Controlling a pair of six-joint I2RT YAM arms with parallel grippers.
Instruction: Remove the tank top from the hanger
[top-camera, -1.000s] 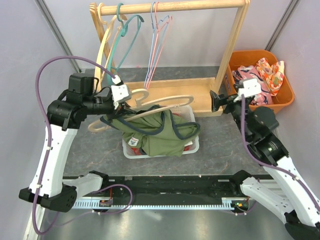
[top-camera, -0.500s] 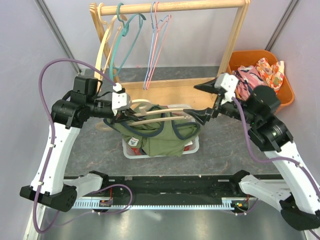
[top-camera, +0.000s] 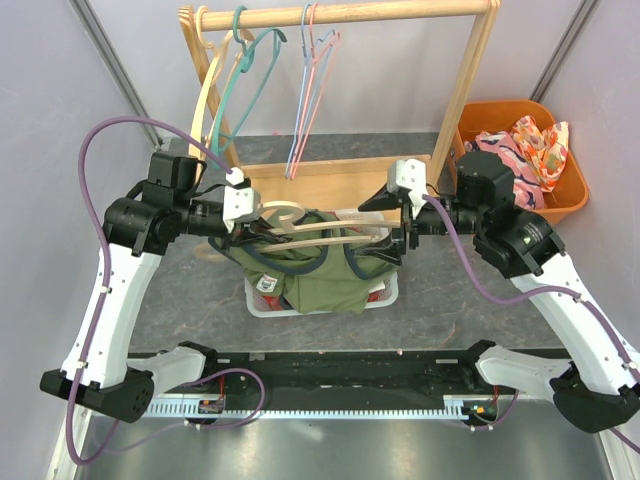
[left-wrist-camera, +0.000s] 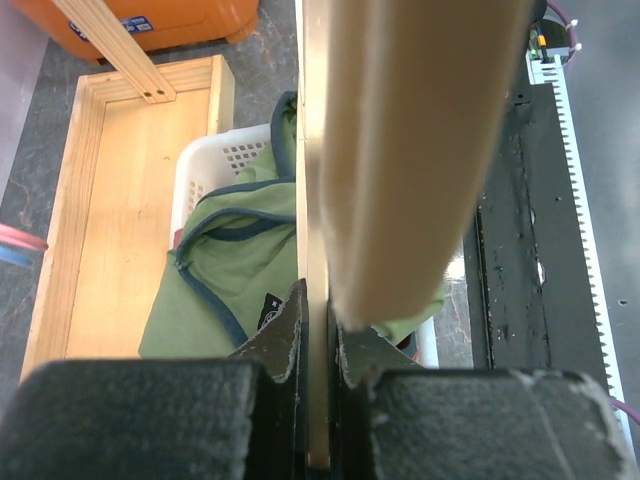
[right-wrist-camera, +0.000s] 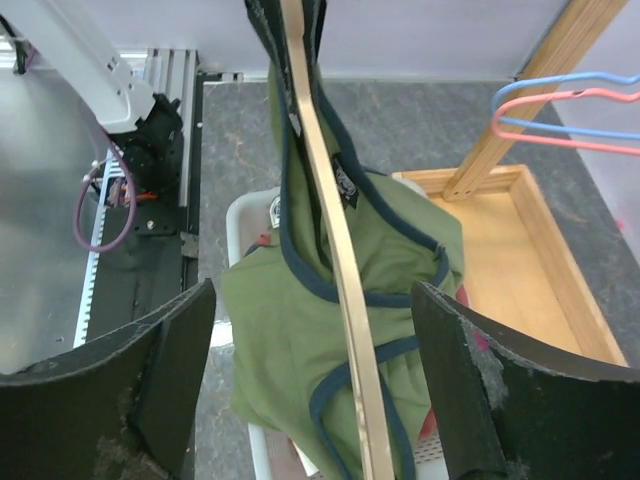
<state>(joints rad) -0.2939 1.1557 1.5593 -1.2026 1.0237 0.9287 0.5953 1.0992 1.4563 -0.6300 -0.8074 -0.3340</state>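
The left gripper is holding the hanger where the tank top hangs (right-wrist-camera: 287, 130), so the right gripper should take hold of the hanger's loose end (top-camera: 374, 238) before the left gripper grips the tank top.
A green tank top (top-camera: 318, 278) with navy trim hangs on a pale wooden hanger (top-camera: 322, 227) and sags into a white basket (top-camera: 392, 292). My left gripper (top-camera: 253, 228) is shut on the hanger's left part; the left wrist view shows the thin wooden hanger (left-wrist-camera: 317, 200) pinched at my left gripper (left-wrist-camera: 320, 335), with the tank top (left-wrist-camera: 235, 270) below. My right gripper (top-camera: 396, 220) stands open at the hanger's right end. In the right wrist view the hanger (right-wrist-camera: 335, 240) and tank top (right-wrist-camera: 280, 340) lie inside my right gripper (right-wrist-camera: 312, 300), whose fingers (right-wrist-camera: 150, 370) touch neither.
A wooden clothes rack (top-camera: 340, 12) stands behind, with teal (top-camera: 250, 75) and pink and blue hangers (top-camera: 310, 90) on its rail and a tray base (top-camera: 330, 180). An orange bin (top-camera: 570, 195) of patterned clothes sits at the right.
My right arm has swung left from beside the orange bin to the hanger's right end, jaws wide around it. The left gripper and hanger shifted slightly.
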